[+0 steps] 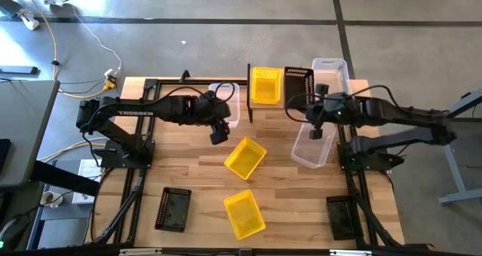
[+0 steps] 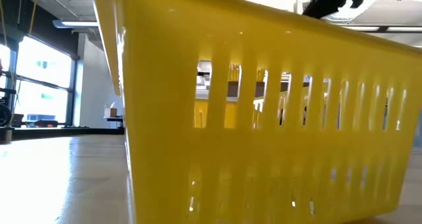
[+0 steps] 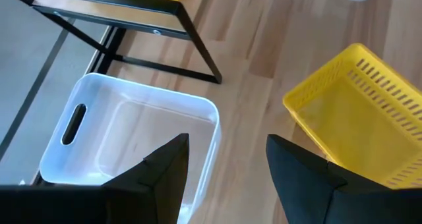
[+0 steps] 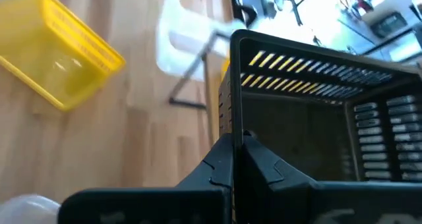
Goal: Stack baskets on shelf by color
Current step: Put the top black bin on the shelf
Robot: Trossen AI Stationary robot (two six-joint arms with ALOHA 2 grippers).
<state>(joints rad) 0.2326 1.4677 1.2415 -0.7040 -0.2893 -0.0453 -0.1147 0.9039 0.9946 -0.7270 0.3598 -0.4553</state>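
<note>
My right gripper is holding the black basket (image 1: pixel 300 81) open side up over the shelf's gap beside the yellow basket. It should go on lowering the black basket until the basket rests on the plank.
The shelf (image 1: pixel 249 98) stands at the table's far edge, with a yellow basket (image 1: pixel 265 85) on it and a clear basket (image 1: pixel 331 74) at its right end. Between them is a black basket (image 1: pixel 298 84), with my right gripper (image 1: pixel 307 107) shut on it; whether it rests on the plank I cannot tell. My left gripper (image 1: pixel 218 134) hangs open over bare table, between a white-clear basket (image 3: pixel 132 132) and a yellow basket (image 3: pixel 362 125), touching neither. In the low view, a yellow basket (image 2: pixel 264 118) close to the camera hides nearly everything. My right gripper pinches one upright wall of the black basket (image 4: pixel 231 112) between its two fingers, one inside and one outside. The fingers come slanting down from the table's right side. The basket's open top is tipped toward the wrist camera, so its slotted inside shows.
On the table lie a clear basket (image 1: pixel 315 143) below my right arm, a second yellow basket (image 1: pixel 244 213) near the front, and two black baskets (image 1: pixel 173 209) (image 1: pixel 343 217) at the front corners. The shelf's black posts (image 3: pixel 198 46) stand close by the white-clear basket.
</note>
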